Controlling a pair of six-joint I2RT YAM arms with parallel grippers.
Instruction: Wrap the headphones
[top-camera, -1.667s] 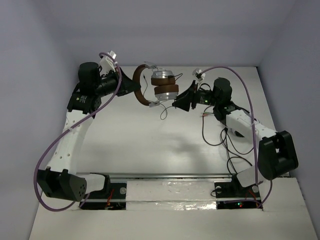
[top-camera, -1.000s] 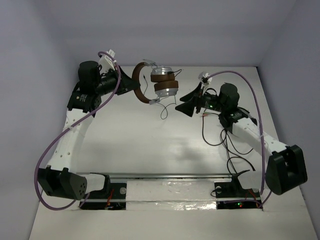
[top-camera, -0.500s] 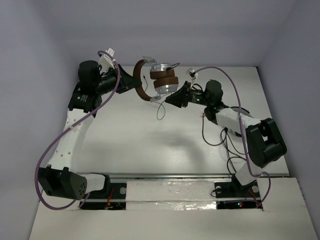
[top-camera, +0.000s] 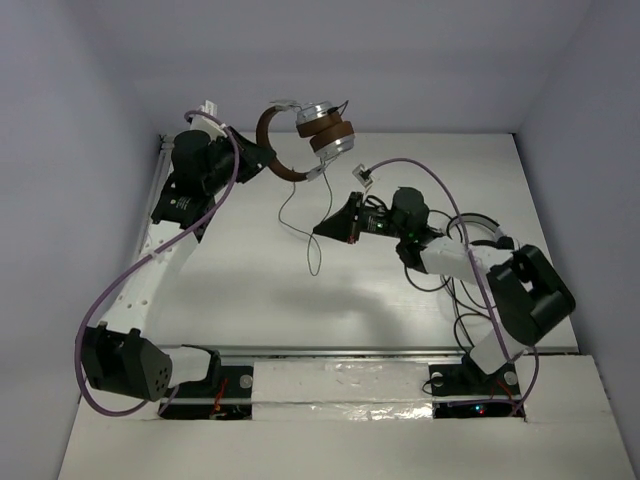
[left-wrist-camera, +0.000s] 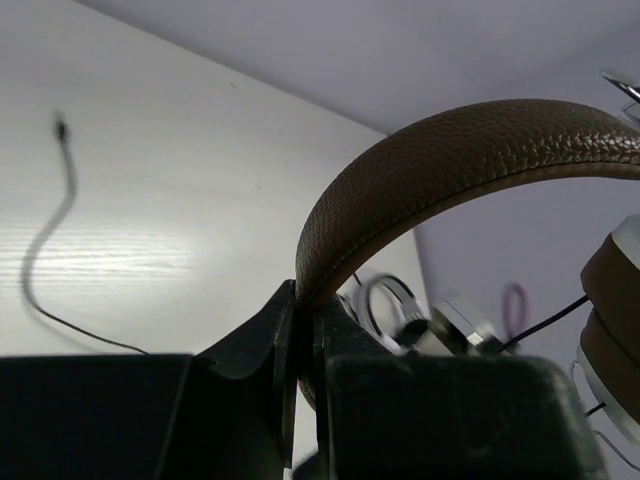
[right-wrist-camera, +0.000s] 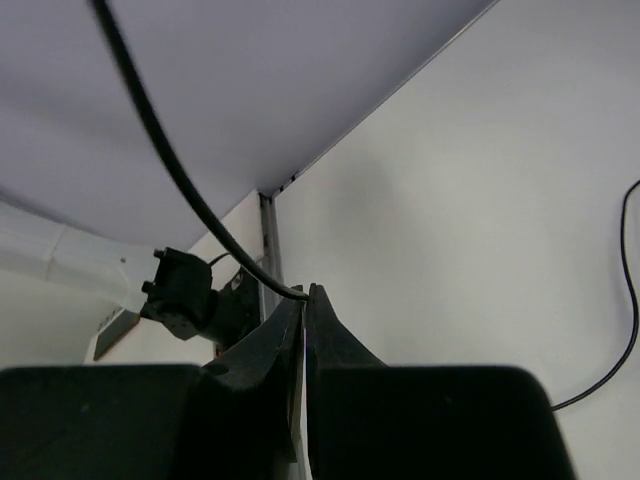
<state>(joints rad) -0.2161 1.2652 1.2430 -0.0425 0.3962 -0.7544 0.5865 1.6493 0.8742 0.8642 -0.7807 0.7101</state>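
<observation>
Next, my right gripper swings the cable (top-camera: 328, 205) behind the cups (top-camera: 320, 112) while my left gripper brings the headphones back toward my base, because my right gripper now holds the cable in front of the cups.
The headphones (top-camera: 312, 130), with brown headband, brown pads and silver cups, hang in the air at the back of the table. My left gripper (top-camera: 262, 157) is shut on the headband (left-wrist-camera: 450, 140), which is pinched between the jaws in the left wrist view. The thin black cable (top-camera: 283, 210) drops from the cups toward the table. My right gripper (top-camera: 325, 228) is in front of and below the headphones, shut on this cable (right-wrist-camera: 190, 190), which runs up and left from the closed fingertips. The cable's free end (top-camera: 312, 268) trails below the gripper.
A long black cable (top-camera: 450, 292) lies in loops on the table at the right, under my right arm, beside a white curved band (top-camera: 482, 222). The back wall stands close behind the headphones. A metal rail (top-camera: 340, 352) runs along the near edge.
My left gripper has lifted the headphones up and toward the back wall. My right gripper has moved left and toward the near side, away from the cups, drawing the cable out.
</observation>
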